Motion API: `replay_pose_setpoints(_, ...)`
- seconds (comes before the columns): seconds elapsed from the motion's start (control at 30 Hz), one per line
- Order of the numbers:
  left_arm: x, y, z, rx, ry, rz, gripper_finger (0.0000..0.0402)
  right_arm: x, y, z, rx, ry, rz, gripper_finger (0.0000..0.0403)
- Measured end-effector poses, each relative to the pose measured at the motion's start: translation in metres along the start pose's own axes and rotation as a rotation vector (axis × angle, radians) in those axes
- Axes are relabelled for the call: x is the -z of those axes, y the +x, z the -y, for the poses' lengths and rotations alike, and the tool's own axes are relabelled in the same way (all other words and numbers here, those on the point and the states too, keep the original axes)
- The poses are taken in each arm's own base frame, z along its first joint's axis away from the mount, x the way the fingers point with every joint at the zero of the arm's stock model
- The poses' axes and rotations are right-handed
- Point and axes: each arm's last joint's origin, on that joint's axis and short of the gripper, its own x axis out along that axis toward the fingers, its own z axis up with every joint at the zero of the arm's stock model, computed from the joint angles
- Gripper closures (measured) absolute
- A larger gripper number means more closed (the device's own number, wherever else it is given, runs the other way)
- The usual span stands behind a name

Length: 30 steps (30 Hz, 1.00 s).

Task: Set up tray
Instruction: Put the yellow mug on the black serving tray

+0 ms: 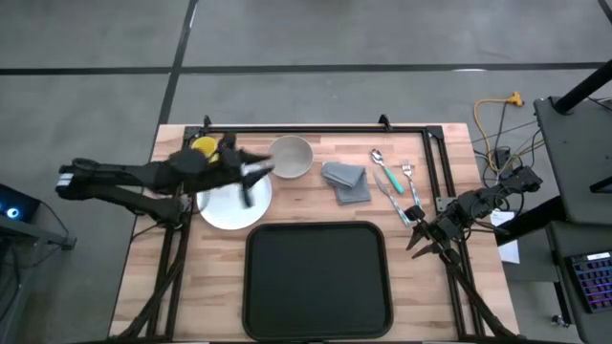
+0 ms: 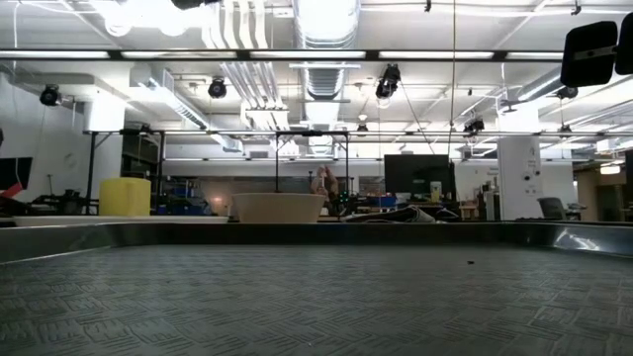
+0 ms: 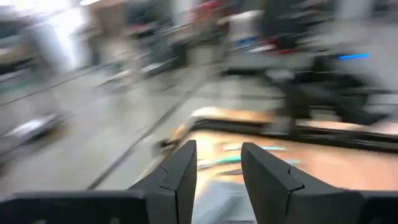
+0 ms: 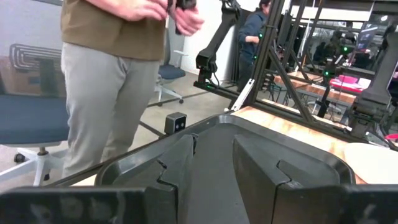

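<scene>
My left gripper is pointing level over the white plate (image 1: 228, 212), beyond the yellow cup, so I should swing back, tilt the fingers down and move over the cup's rim (image 1: 205, 141).
The black tray (image 1: 316, 279) lies flat at the table's near middle, and its ribbed floor (image 2: 316, 297) fills the low view. My left gripper (image 1: 253, 182) hovers open over the far right part of the white plate (image 1: 228, 205), next to the beige bowl (image 1: 291, 157). Its wrist view is blurred but shows its fingers apart (image 3: 219, 171). My right gripper (image 1: 417, 236) is open just right of the tray's far right corner, pointing toward the tray (image 4: 249, 127); its fingers (image 4: 214, 162) stand apart with nothing between them.
A yellow cup (image 1: 203, 146) stands behind the plate. A folded grey napkin (image 1: 346, 181), a spoon (image 1: 380, 159), a fork (image 1: 409, 178) and a teal-handled utensil (image 1: 390, 183) lie on the far right of the table. A person (image 4: 118, 74) stands at the near side of the table.
</scene>
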Motion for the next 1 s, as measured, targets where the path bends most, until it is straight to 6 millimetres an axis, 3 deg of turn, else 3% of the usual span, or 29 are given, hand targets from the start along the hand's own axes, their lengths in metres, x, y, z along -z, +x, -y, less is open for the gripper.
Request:
replay_pose_setpoints(0.1,-0.035,0.019,0.003,-0.207,-0.091,0.026,0.0294,0.0,0.0,0.0,0.0,0.0,0.0,0.0303)
replay_pose_setpoints(0.23,-0.064,0.044,0.012,-0.345,-0.09,-0.089,0.0294,0.0,0.0,0.0,0.0,0.0,0.0,0.0303)
replay_pose_setpoints(0.4,-0.09,0.066,0.019,-0.504,-0.06,-0.267,0.0294,0.0,0.0,0.0,0.0,0.0,0.0,0.0303)
replay_pose_setpoints(0.63,-0.107,0.076,0.018,-0.781,-0.279,-0.349,0.0294,0.0,0.0,0.0,0.0,0.0,0.0,0.0303)
replay_pose_setpoints(0.8,-0.087,0.079,0.015,-0.845,-0.486,-0.301,0.0294,0.0,0.0,0.0,0.0,0.0,0.0,0.0303)
replay_pose_setpoints(1.0,-0.055,0.063,0.006,-0.878,-0.759,-0.367,0.0294,0.0,0.001,0.0,0.004,0.0,-0.001,0.0303)
